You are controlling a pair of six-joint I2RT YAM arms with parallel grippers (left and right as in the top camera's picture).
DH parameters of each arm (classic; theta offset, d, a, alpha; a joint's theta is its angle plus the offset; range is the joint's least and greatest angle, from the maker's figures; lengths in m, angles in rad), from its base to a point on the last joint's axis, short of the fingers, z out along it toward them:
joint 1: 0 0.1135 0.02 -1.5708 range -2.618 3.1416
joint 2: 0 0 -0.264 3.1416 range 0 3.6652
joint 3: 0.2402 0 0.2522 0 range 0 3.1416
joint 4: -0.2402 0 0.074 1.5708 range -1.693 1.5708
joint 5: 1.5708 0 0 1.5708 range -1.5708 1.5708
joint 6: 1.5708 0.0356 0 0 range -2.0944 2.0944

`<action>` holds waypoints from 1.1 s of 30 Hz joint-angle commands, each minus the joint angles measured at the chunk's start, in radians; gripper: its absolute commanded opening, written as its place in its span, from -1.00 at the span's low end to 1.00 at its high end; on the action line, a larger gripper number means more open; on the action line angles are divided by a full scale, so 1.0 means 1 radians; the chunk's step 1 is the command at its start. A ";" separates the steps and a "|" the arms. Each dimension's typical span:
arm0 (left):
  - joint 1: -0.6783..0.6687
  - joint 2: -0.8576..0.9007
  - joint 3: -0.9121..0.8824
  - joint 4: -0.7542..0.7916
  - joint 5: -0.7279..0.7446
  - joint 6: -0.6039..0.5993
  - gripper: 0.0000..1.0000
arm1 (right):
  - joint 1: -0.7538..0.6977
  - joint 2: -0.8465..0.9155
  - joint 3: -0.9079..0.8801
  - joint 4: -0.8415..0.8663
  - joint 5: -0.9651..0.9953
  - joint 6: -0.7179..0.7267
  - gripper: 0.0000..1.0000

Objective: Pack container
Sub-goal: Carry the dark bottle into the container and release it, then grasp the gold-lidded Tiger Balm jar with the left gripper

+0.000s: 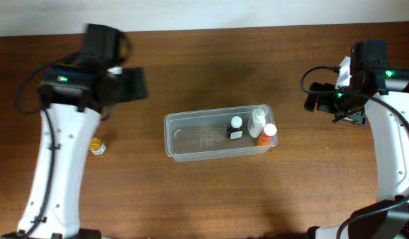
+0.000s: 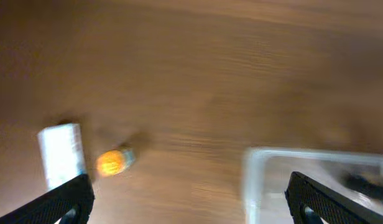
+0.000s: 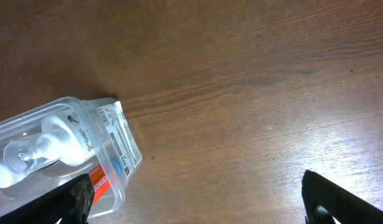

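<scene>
My left gripper should keep going down toward the gold lid (image 1: 95, 144) until its two fingers are on either side of it, because the small gold-lidded jar (image 2: 115, 161) stands clear of the white box.
The clear plastic container (image 1: 191, 133) lies at the table's middle. Its right end holds a dark bottle (image 1: 235, 127), a white bottle (image 1: 257, 121) and an orange bottle (image 1: 267, 135). The container's end also shows in the right wrist view (image 3: 120, 146) and, blurred, in the left wrist view (image 2: 257, 171). A small gold-lidded jar (image 1: 96, 146) lies on the table to the left; it shows in the left wrist view (image 2: 114, 162) beside a white box (image 2: 61, 152). My left gripper (image 2: 188, 202) is open and empty above the table at the far left. My right gripper (image 3: 198, 199) is open and empty at the far right.
The brown wooden table (image 1: 204, 192) runs to a white wall at the back. The left arm's white link (image 1: 58, 166) stands over the left side, and the right arm's link (image 1: 397, 153) over the right edge.
</scene>
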State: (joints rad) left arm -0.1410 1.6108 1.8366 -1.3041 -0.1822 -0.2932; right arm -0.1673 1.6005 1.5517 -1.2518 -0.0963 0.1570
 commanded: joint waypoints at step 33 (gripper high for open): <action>0.367 0.438 -0.362 0.166 0.116 -0.028 0.21 | -0.003 0.010 -0.006 -0.001 -0.005 -0.003 0.98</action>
State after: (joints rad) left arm 0.2184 2.0434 1.4822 -1.1255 -0.0750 -0.3141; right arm -0.1673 1.6058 1.5517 -1.2526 -0.0963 0.1566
